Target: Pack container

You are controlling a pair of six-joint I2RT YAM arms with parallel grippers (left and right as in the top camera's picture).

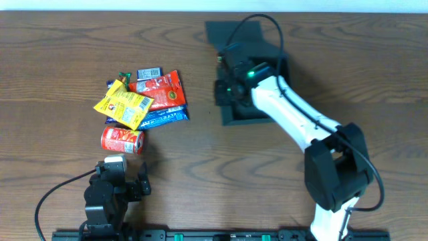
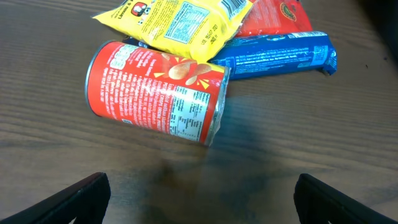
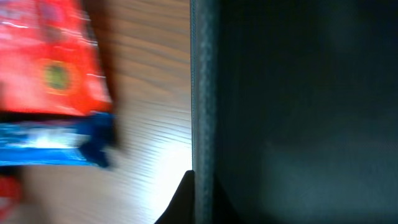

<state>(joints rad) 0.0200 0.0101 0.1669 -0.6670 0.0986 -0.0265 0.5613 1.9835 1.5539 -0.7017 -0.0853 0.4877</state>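
Note:
The container's side sits in my closed right gripper, with clear wood up to the blue packet, so I'll keep pulling until the container stands beside that packet.
The container is a dark teal-grey box at the back centre, its flap lid open toward the far edge. My right gripper sits at its left wall. The right wrist view shows that gripper shut on the container wall, one finger outside and one inside. Snack packets lie in a heap at the left: yellow, red, blue. In front of them a red can lies on its side. My left gripper stands open just short of the can, holding nothing.
A small blue-and-white packet lies at the back of the heap. Bare wooden table runs between the heap and the container. The right arm reaches from the front right across the box.

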